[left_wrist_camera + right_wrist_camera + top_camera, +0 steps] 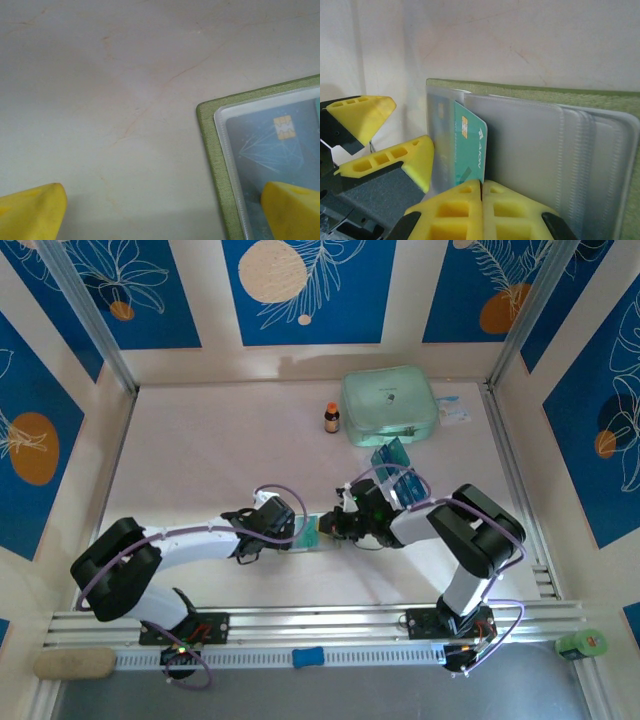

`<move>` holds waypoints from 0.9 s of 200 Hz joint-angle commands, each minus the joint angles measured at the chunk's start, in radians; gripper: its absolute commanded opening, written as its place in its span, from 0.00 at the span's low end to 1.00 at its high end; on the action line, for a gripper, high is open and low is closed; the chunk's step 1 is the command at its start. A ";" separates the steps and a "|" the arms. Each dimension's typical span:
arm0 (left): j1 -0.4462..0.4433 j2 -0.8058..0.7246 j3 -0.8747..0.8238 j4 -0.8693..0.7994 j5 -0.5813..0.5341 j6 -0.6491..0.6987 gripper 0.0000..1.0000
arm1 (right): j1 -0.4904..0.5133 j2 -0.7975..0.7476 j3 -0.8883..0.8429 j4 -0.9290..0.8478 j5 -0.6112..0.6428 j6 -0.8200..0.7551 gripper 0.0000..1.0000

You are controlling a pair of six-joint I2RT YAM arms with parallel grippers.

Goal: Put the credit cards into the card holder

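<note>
Next, my left gripper moves back past the card holder's edge [218, 172], because its finger is covering the pocket [255, 170] where the teal card has to slide in.
The olive-green card holder [530, 90] lies open on the table, its clear pockets [530, 150] facing up. My right gripper [481, 184] is shut on a teal credit card [470, 142], which stands on edge among the pockets. Another card [272, 145] with a gold chip sits inside a pocket near the holder's corner [212, 160]. My left gripper [164, 200] is open and straddles that corner, one finger [292, 210] over the pocket and the other [30, 212] over bare table. From above, both grippers [300, 530] [342, 524] meet at the card holder [318, 533].
A clear tray with more teal cards [398, 472] stands just behind my right arm. At the back right are a large mint-green zip case [388, 405] and a small brown bottle [331, 418]. Walls close in the table on three sides.
</note>
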 commanded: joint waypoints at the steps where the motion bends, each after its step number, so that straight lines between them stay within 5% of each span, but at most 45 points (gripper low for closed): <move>1: 0.010 -0.001 -0.022 -0.025 -0.012 -0.006 1.00 | 0.010 0.041 0.039 -0.092 -0.029 -0.028 0.00; 25: 0.010 -0.004 -0.019 -0.024 -0.009 -0.008 1.00 | 0.017 0.078 0.098 -0.172 -0.061 -0.052 0.00; 55: 0.011 -0.026 -0.014 -0.020 0.001 -0.020 1.00 | 0.020 0.070 0.181 -0.351 -0.086 -0.149 0.28; 82: 0.020 -0.090 -0.020 -0.025 0.007 -0.040 1.00 | 0.017 -0.025 0.210 -0.508 -0.030 -0.230 0.37; 139: 0.091 -0.224 -0.061 -0.036 0.040 -0.057 1.00 | 0.019 -0.087 0.308 -0.682 0.041 -0.313 0.35; 180: 0.119 -0.210 -0.076 -0.053 0.055 -0.042 1.00 | 0.042 -0.033 0.378 -0.721 0.071 -0.339 0.16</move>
